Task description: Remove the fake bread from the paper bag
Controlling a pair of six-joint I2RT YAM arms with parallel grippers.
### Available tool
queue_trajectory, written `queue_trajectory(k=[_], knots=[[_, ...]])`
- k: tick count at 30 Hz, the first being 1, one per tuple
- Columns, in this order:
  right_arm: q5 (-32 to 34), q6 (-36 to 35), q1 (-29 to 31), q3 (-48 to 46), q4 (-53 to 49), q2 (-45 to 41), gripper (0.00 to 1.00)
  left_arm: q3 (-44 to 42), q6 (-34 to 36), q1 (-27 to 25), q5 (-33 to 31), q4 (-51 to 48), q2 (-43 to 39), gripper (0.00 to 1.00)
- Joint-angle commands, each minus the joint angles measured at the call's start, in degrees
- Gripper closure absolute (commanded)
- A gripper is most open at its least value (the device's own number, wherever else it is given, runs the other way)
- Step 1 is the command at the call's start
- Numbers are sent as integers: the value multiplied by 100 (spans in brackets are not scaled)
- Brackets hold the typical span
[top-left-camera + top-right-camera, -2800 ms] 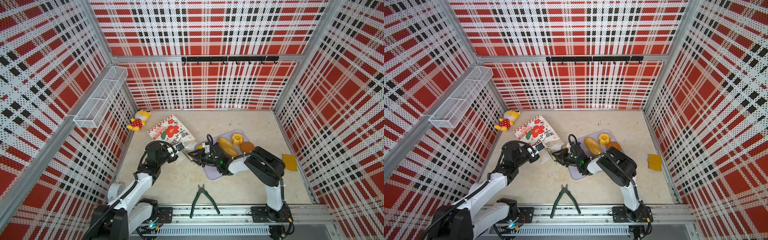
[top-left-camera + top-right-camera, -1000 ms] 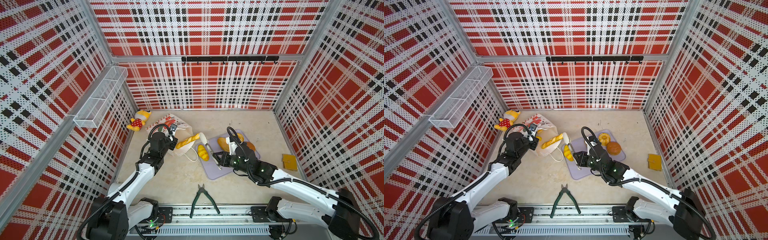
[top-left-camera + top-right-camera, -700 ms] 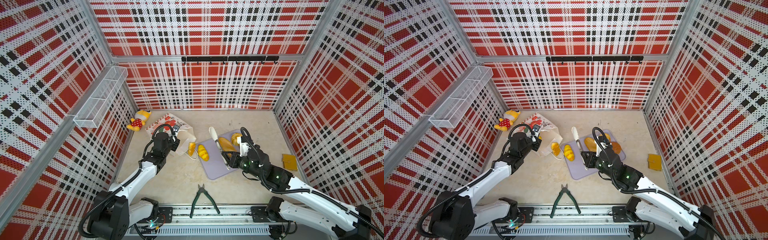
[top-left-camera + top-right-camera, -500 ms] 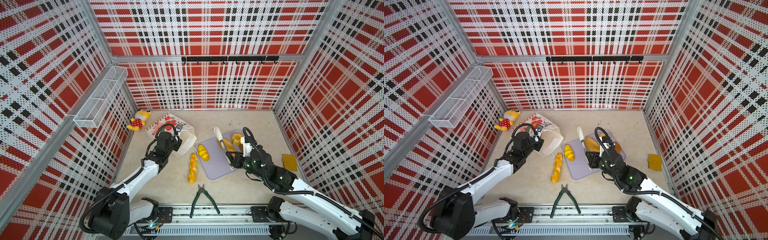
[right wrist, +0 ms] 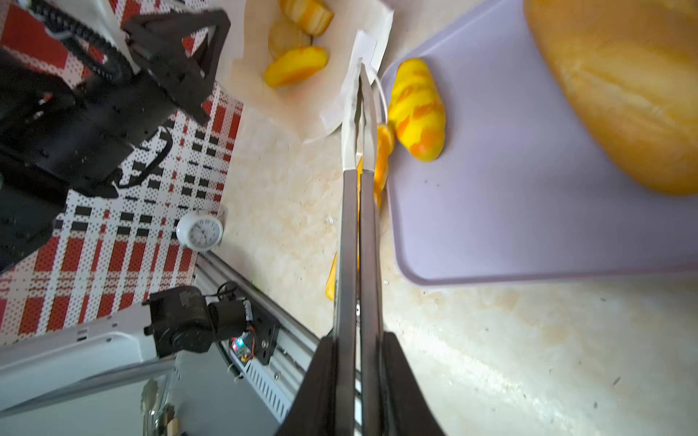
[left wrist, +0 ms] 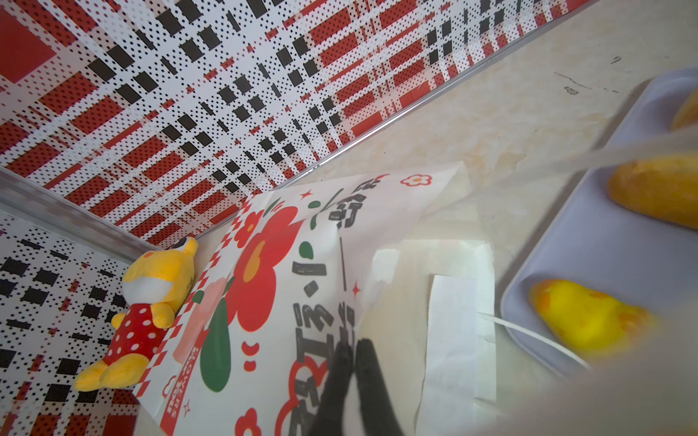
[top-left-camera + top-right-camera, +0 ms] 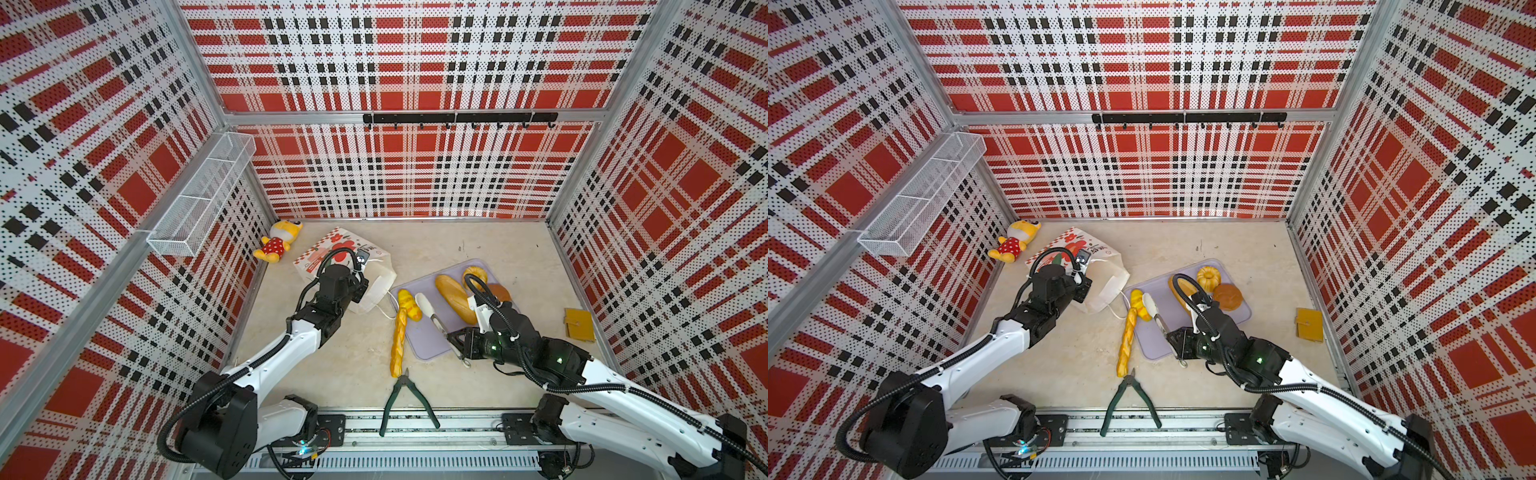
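Next, I pull the paper bag to the left with my left gripper, open for the tongs, because bread is still inside and the bag's opening crowds the lilac tray.
The paper bag (image 7: 376,279) (image 7: 1105,282) lies on its side at the back left, mouth toward the lilac tray (image 7: 426,338). My left gripper (image 7: 362,286) (image 6: 353,349) is shut on the bag's printed wall near the mouth. Fake bread (image 5: 296,66) still shows inside the bag. A long braided bread (image 7: 398,340) (image 7: 1126,340) lies on the table beside the tray. A yellow bread (image 7: 409,305) sits at the tray's edge, with a loaf (image 7: 455,297), a fluted cake (image 7: 1207,278) and a bun (image 7: 1227,297) on the tray. My right gripper (image 7: 457,341) (image 5: 359,339) is shut on metal tongs (image 5: 359,188), whose tips are closed and empty.
Green pliers (image 7: 405,399) lie at the front just below the long bread. A yellow plush doll (image 7: 276,245) sits in the back left corner. A yellow square (image 7: 578,324) lies by the right wall. A small white clock (image 5: 199,231) stands at the left wall.
The long braided bread has left the bag's mouth and dropped onto the table beside the tray. My right arm drew the tongs back toward the front. The left gripper kept its hold on the bag.
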Motion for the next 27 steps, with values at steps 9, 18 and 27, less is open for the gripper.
queue_trajectory(k=[9,18,27], knots=[[-109,-66,22,555,11,387,100,391,611,698,-2,233,342,100],[-14,-965,-274,1671,-921,961,100,651,563,846,395,708,530,100],[-1057,-903,-297,2286,452,2325,87,-69,1290,979,2138,1678,354,100]])
